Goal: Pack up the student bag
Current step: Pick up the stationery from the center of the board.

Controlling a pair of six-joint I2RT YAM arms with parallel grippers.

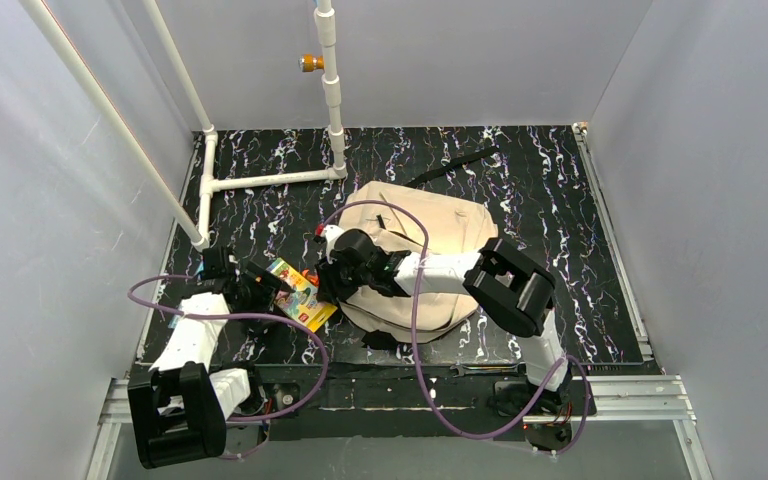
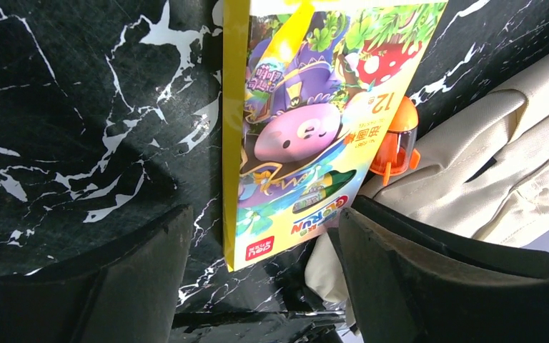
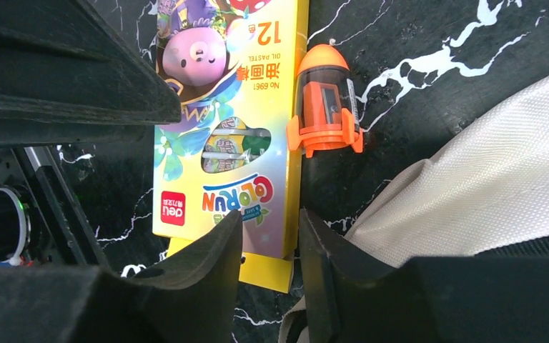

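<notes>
I should move my right gripper back, close it, and come in low at the box's end flap (image 3: pixel 269 273), because the oil pastel box (image 3: pixel 232 168) lies flat under my right gripper's fingers.
The student bag (image 1: pixel 430 250), beige with black straps, lies flat in the middle of the black marbled table and also shows in the left wrist view (image 2: pixel 500 164) and the right wrist view (image 3: pixel 486 186). Left of it lies a yellow oil pastel box (image 1: pixel 300 292) (image 2: pixel 307 121) (image 3: pixel 236 114), with an orange rocket-shaped sharpener (image 1: pixel 310 273) (image 2: pixel 397 146) (image 3: pixel 325 103) against its side. My left gripper (image 2: pixel 264 243) is open wide over the box's near end, touching nothing. My right gripper (image 3: pixel 271 229) stands narrower, open, astride the box's edge next to the bag.
A white pipe frame (image 1: pixel 260 180) stands at the back left. A black strap (image 1: pixel 450 165) trails behind the bag. Grey walls close in on three sides. Purple cables (image 1: pixel 415 330) loop over the bag and the near edge.
</notes>
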